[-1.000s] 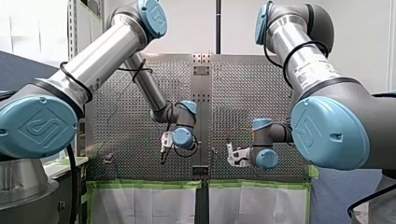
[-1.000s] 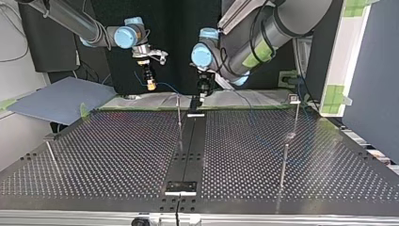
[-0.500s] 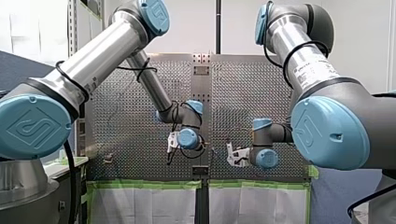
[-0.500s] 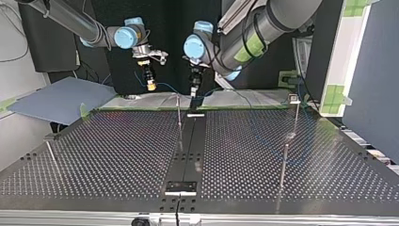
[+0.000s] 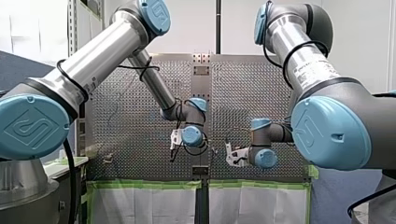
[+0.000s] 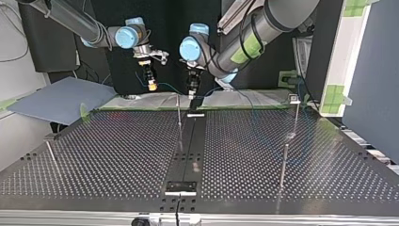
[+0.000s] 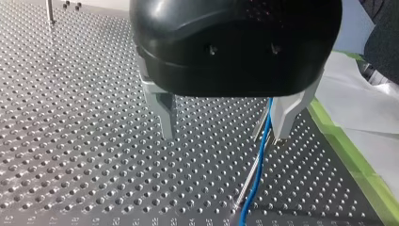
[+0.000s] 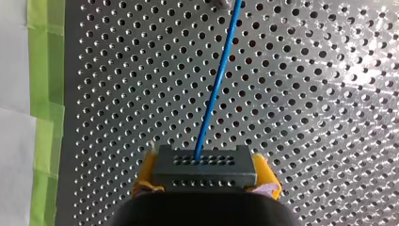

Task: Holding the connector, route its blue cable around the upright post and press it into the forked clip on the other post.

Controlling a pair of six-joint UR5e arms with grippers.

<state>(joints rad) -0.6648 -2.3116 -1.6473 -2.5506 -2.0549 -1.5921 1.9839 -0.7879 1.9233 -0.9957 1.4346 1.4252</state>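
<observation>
The blue cable (image 8: pixel 218 80) runs smooth and almost straight out from the grey connector (image 8: pixel 200 164), so I expect the cable to bend gently and stay seated when I carry it.
My right gripper (image 8: pixel 204 173) is shut on the grey connector (image 8: pixel 204 165) between its yellow pads. The blue cable (image 8: pixel 217 82) leaves the connector and runs ahead over the perforated table. In the top view this gripper (image 6: pixel 151 84) hangs above the far edge, left of the thin upright post (image 6: pixel 179 114). My left gripper (image 7: pixel 225 125) is open, with nothing between its metal fingers (image 7: pixel 164 113). The blue cable (image 7: pixel 261 155) and the post (image 7: pixel 251 172) pass just inside one finger. In the top view my left gripper (image 6: pixel 192 90) hovers just right of that post. The post with the forked clip (image 6: pixel 294 98) stands far right.
Another thin post (image 6: pixel 283 162) rises at the near right and a short one (image 6: pixel 51 150) at the near left. A black centre strip (image 6: pixel 189 146) runs down the table. Green tape (image 7: pixel 346 155) and white paper edge the table's far side. A blue-grey sheet (image 6: pixel 56 101) lies beyond the left corner.
My left arm has swung across toward the upright post and my right gripper, leftward in the top view. My right gripper has barely shifted and keeps its hold on the connector.
</observation>
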